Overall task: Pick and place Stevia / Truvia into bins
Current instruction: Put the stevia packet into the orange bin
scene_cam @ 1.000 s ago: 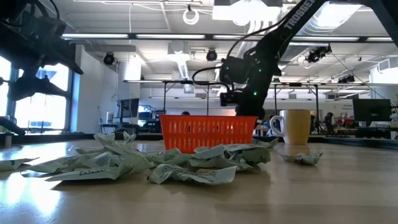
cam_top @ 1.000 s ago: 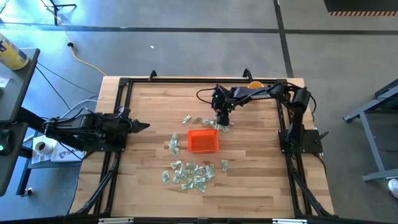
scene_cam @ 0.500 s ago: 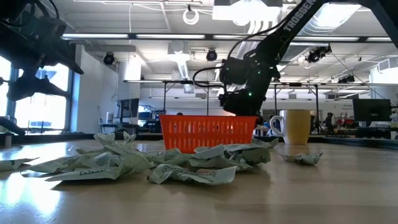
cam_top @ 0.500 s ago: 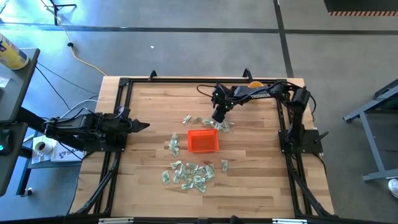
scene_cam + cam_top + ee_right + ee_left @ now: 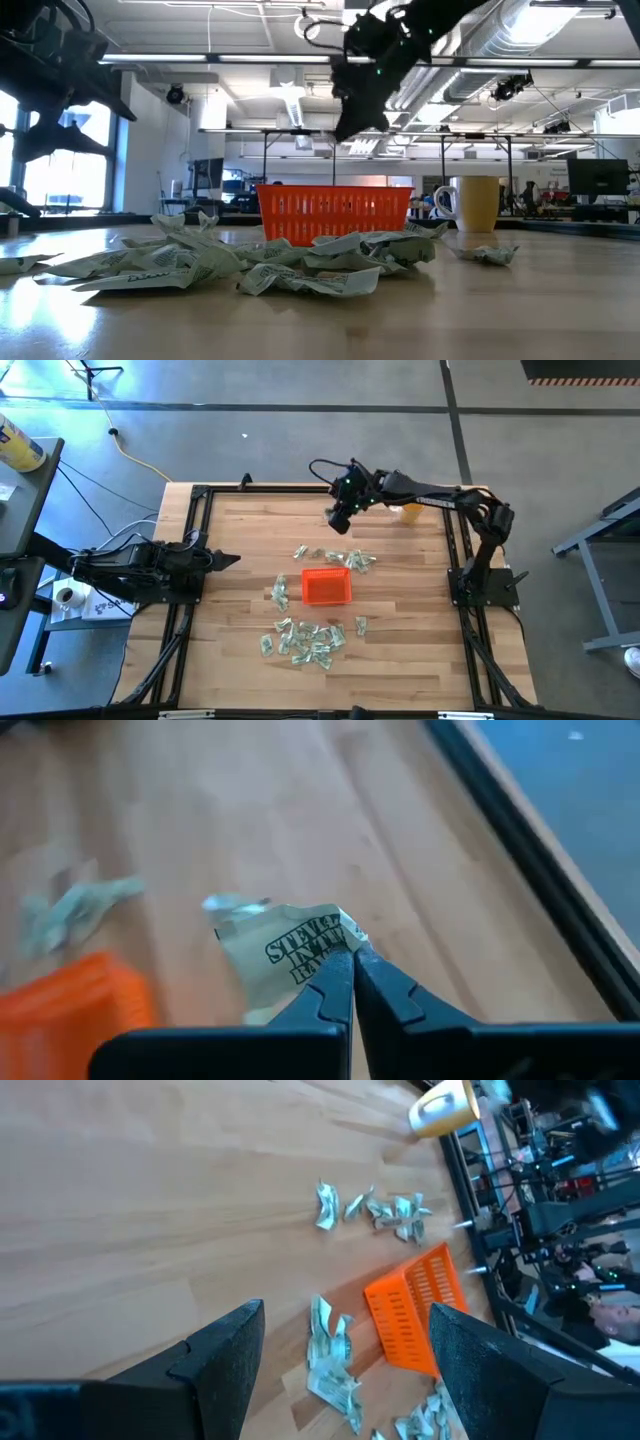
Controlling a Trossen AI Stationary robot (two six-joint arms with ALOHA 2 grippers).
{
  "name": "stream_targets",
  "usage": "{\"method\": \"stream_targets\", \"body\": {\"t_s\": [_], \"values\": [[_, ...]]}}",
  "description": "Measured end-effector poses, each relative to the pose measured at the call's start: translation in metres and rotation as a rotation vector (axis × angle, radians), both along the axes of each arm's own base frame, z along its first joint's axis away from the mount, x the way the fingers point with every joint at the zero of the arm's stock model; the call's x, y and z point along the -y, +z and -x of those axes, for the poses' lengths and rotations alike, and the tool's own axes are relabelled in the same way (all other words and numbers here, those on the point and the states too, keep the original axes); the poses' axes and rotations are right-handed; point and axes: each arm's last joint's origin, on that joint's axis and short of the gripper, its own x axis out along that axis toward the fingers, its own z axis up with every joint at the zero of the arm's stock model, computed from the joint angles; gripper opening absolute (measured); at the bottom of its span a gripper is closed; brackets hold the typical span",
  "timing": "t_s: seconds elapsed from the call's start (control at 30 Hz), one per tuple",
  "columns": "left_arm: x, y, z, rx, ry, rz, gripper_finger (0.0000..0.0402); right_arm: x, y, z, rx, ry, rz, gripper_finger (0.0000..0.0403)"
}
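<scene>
The orange tray is open and my fingers have the packet jutting free (image 5: 285,952) past them, so I should keep moving my right gripper toward the tray and let go over its empty bottom (image 5: 327,587).
Green-and-white Stevia packets lie crumpled on the wood table: a heap (image 5: 305,640) near the front, a few (image 5: 345,558) just beyond the orange tray (image 5: 326,587), two (image 5: 281,593) on its left. The tray also shows in the low view (image 5: 335,212) and the left wrist view (image 5: 415,1315). My right gripper (image 5: 338,518) hangs high above the table beyond the tray, shut on one packet (image 5: 285,960). My left gripper (image 5: 225,560) waits open at the table's left edge. My right gripper pinches one packet between its two fingertips (image 5: 340,982), at the packet's edge (image 5: 335,948). The crumpled packet sticks out past the fingertips with its printed face showing. It is lifted clear of the table, with the tray (image 5: 70,1005) below and to one side.
An orange-yellow cup (image 5: 410,510) stands near the far right corner, also in the low view (image 5: 478,203). A black frame rail (image 5: 300,488) runs round the table. Bare wood lies between the left gripper and the packets.
My right gripper has risen from the packets just beyond the tray, going well up and toward the table's far edge and slightly left. One packet has come up with it, clear of the table. The other packets and the tray have stayed put.
</scene>
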Motion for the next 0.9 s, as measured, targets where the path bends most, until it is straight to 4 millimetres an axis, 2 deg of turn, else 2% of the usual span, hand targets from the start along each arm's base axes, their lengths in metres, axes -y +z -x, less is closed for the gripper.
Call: {"method": "stream_targets", "body": {"t_s": [0.2,0.4,0.63,0.8,0.9], "values": [[0.0,0.001,0.0,0.009,-0.003,0.002,0.0317,-0.031,0.028,-0.011,-0.011,0.172,-0.04,0.0],[0.001,0.001,-0.001,0.014,-0.019,0.015,0.0317,-0.07,0.025,-0.013,-0.103,0.309,-0.122,0.0],[0.001,0.001,-0.001,0.013,-0.042,0.026,0.0317,-0.107,0.007,-0.014,-0.209,0.399,-0.163,0.0],[0.001,0.001,-0.001,0.012,-0.036,0.017,0.0317,-0.12,-0.025,-0.011,-0.262,0.334,-0.226,0.0003],[0.001,0.001,-0.001,0.012,-0.029,0.013,0.0317,-0.125,-0.043,-0.009,-0.29,0.258,-0.2,0.0025]]}}
